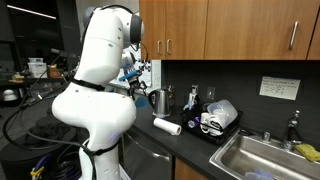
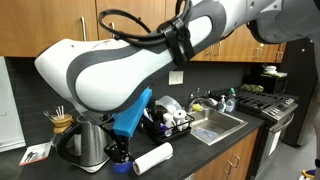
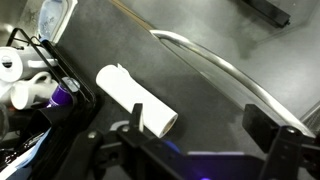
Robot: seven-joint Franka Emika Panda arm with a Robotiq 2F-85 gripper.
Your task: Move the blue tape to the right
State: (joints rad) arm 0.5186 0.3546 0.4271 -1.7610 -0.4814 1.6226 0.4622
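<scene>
My open gripper is still tilted and high above the counter, so next I need to move it outward and turn it before lowering by the blue tape.
The blue tape (image 2: 121, 167) shows in an exterior view as a small blue roll on the dark counter, right below my gripper (image 2: 119, 152). In the wrist view only a faint blue glow (image 3: 197, 156) shows at the bottom edge. There my gripper (image 3: 200, 125) is open, its fingers wide apart with bare counter between them. The white paper-towel roll (image 3: 135, 100) lies beside the left finger. It also shows in both exterior views (image 2: 153, 157) (image 1: 167, 126). In an exterior view my gripper (image 1: 137, 80) shows in the clear.
A black dish rack (image 1: 222, 128) (image 2: 170, 122) with cups and bottles stands next to the paper-towel roll. A sink (image 1: 262, 155) (image 2: 215, 124) lies beyond it. A metal kettle (image 2: 85, 143) and a jar of sticks (image 2: 62, 120) stand by the gripper. The dishwasher's handle (image 3: 215, 60) curves past the right finger.
</scene>
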